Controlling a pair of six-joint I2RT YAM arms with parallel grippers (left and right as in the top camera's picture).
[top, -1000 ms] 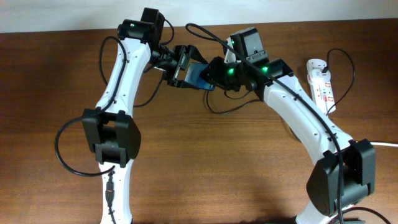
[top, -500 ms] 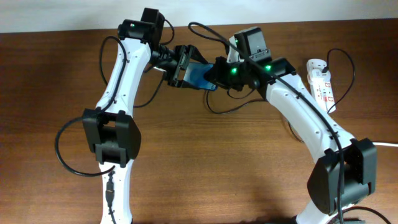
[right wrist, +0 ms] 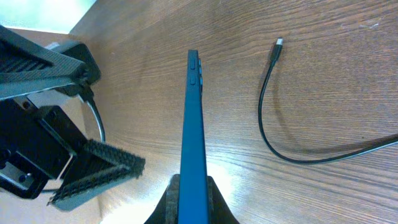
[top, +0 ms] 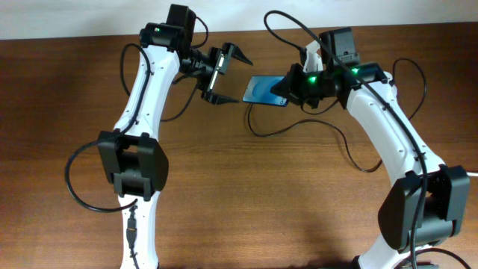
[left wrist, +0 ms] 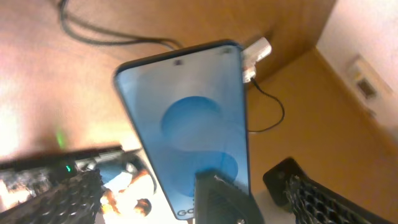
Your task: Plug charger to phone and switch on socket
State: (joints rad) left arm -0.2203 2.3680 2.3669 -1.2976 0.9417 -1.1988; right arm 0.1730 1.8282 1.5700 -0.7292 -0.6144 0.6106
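My right gripper is covering the phone's bottom end point(top: 281, 93), where the charger plugs in. So my left gripper should take the phone first, and then my right gripper should pick up the small plug point(right wrist: 276, 50).
My right gripper point(top: 287, 88) is shut on the bottom end of the phone point(top: 265, 91) and holds it above the table, edge-on in the right wrist view point(right wrist: 194, 124). The blue screen faces my left wrist camera point(left wrist: 186, 124). My left gripper point(top: 237, 78) is open and empty, just left of the phone and apart from it. The charger, a thin black cable, lies curling on the table below the phone, and its small plug point(right wrist: 278, 42) is free on the wood point(top: 249, 106). The socket is hidden behind my right arm in the overhead view.
The charger cable point(top: 299, 123) loops across the middle of the table under the right arm. Black arm cables hang beside both arms. The wooden table's far edge point(top: 75, 37) meets a pale wall.
My left gripper has opened and let go of the phone. My right gripper has carried the phone to the right, away from the left jaws, and the right arm now covers the socket.
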